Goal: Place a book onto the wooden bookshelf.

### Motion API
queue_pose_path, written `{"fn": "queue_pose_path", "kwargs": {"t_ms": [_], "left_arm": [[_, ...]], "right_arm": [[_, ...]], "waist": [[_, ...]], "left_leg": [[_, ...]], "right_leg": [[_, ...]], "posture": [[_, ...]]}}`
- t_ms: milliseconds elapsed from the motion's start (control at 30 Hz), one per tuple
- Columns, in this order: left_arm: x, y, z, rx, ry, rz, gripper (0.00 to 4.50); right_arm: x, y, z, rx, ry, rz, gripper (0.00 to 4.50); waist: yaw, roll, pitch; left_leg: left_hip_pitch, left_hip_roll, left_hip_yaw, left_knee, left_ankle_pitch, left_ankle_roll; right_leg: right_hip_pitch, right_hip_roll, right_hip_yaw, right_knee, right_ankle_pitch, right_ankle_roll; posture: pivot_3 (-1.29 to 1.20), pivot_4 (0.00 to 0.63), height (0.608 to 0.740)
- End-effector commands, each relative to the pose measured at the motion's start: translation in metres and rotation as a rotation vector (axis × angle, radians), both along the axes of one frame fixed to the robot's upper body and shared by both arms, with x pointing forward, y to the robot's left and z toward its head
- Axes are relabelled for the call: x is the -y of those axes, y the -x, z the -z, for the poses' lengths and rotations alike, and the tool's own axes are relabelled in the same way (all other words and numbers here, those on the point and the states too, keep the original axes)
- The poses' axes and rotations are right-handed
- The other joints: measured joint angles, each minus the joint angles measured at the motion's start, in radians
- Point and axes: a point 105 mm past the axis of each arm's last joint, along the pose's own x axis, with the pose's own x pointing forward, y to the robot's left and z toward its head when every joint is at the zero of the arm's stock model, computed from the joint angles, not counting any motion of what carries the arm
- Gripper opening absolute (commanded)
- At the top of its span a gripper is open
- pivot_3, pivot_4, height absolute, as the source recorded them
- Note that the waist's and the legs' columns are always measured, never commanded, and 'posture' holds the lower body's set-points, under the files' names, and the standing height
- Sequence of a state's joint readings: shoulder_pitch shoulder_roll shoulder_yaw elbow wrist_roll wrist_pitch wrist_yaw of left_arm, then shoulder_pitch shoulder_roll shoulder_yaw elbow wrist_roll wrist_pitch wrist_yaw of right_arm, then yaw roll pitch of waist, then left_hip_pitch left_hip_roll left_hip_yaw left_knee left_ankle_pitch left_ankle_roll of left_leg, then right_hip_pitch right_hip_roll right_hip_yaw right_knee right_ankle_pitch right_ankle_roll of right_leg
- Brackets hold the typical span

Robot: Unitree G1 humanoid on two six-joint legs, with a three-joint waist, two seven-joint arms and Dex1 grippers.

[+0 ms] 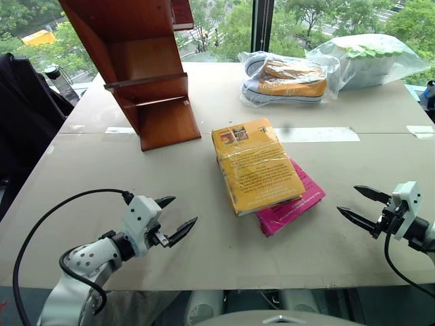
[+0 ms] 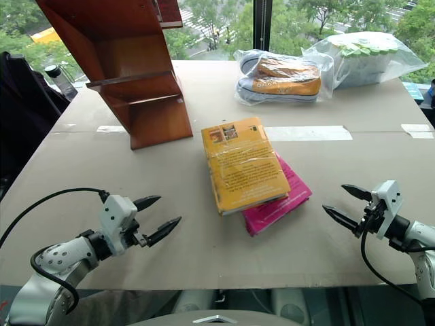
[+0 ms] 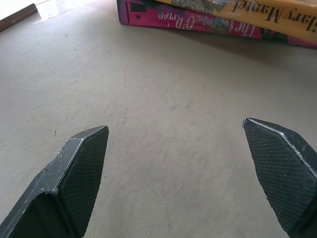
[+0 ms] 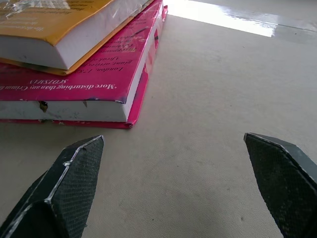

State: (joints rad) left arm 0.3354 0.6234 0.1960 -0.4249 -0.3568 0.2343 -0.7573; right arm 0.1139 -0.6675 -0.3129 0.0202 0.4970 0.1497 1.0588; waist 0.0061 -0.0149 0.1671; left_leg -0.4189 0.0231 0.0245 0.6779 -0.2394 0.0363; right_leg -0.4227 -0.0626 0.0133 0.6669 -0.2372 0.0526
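Note:
I expect the yellow book [image 1: 258,167] to come free alone when I lift, and the pink book [image 1: 297,203] to stay in place, because the yellow book lies crooked across the pink book.
The book [image 1: 255,165], thick, yellow-orange and plastic-wrapped, lies flat in the middle of the table on top of a magenta-pink book [image 1: 292,205]. The wooden bookshelf [image 1: 139,64] stands at the back left, reddish-brown with slanted sides. My left gripper [image 1: 175,215] hovers open over the table's near left, well apart from the books; its wrist view shows the yellow book's spine [image 3: 257,10] ahead. My right gripper [image 1: 362,204] is open at the near right, fingers toward the stack, with the yellow book [image 4: 54,25] and the pink book [image 4: 79,84] ahead of it.
A bagged orange-and-white shoe [image 1: 289,80] and a bagged white-and-green item [image 1: 370,60] lie at the back right. A dark bag [image 1: 24,115] sits off the table's left side. Tape strips [image 1: 319,134] run across the table's seam. Windows stand behind.

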Motion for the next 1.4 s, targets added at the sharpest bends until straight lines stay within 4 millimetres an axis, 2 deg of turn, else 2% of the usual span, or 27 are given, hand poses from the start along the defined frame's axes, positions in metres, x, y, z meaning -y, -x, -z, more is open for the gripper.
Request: {"fn": "queue_pose_path", "kwargs": {"t_ms": [33,400,700,800,900,1033,1200,1400], "left_arm": [[0.004,-0.001,-0.012,0.045,0.001,0.025,4.46],[0.007,-0.001,-0.011,0.034,0.022,0.053,4.46],[0.023,-0.007,-0.021,0.035,0.059,0.082,4.46],[0.034,-0.013,-0.029,-0.006,0.157,0.060,4.46],[0.049,-0.017,-0.035,-0.099,0.269,0.042,4.46],[0.067,-0.018,-0.029,-0.352,0.450,0.023,4.46],[0.082,-0.030,-0.025,-0.623,0.737,0.004,4.46],[0.104,-0.043,-0.019,-0.819,0.866,0.028,4.46]], "right_arm": [[-0.001,-0.003,-0.008,0.031,-0.001,-0.012,4.50],[0.004,0.000,-0.008,0.031,0.009,-0.018,4.50],[0.007,0.003,-0.016,0.096,0.005,-0.023,4.50],[0.003,0.008,-0.025,0.128,-0.003,-0.061,4.50],[-0.003,0.017,-0.032,0.131,-0.001,-0.120,4.50],[-0.015,0.033,-0.052,0.134,-0.008,-0.202,4.50],[-0.030,0.044,-0.070,0.130,-0.016,-0.265,4.50],[-0.045,0.054,-0.081,0.127,-0.027,-0.306,4.50]], "waist": [[0.001,0.000,0.000],[0.006,0.000,0.000],[0.007,0.000,0.000],[0.008,0.000,0.000],[0.009,0.000,0.000],[0.006,0.000,0.001],[0.007,-0.004,0.003],[0.008,-0.005,0.003]], "left_leg": [[0.000,0.000,0.000,0.000,0.000,0.000],[-0.001,0.000,0.000,0.000,0.000,0.000],[-0.001,0.000,-0.001,0.000,0.000,0.000],[-0.001,0.000,-0.002,0.000,0.000,0.000],[-0.001,0.000,-0.002,0.000,0.000,0.000],[0.000,0.000,-0.002,0.000,0.000,0.000],[0.003,0.001,-0.005,0.000,0.000,0.000],[0.003,0.000,-0.006,0.001,0.000,0.000]], "right_leg": [[0.000,0.000,0.000,0.000,0.000,0.000],[0.000,0.000,0.000,-0.001,0.001,-0.002],[0.001,0.001,-0.002,-0.002,0.000,0.000],[0.002,0.003,-0.002,-0.002,0.000,0.000],[0.003,0.004,-0.003,-0.003,0.000,0.000],[0.004,0.005,-0.003,-0.003,0.000,0.000],[0.007,0.007,-0.004,-0.003,0.000,0.000],[0.008,0.008,-0.005,-0.003,0.001,0.000]], "posture": [[0.00,0.150,0.693],[0.00,0.150,0.693],[0.00,0.150,0.693],[0.00,0.150,0.693],[0.00,0.150,0.693],[0.00,0.150,0.693],[0.00,0.150,0.693],[0.00,0.150,0.693]]}}
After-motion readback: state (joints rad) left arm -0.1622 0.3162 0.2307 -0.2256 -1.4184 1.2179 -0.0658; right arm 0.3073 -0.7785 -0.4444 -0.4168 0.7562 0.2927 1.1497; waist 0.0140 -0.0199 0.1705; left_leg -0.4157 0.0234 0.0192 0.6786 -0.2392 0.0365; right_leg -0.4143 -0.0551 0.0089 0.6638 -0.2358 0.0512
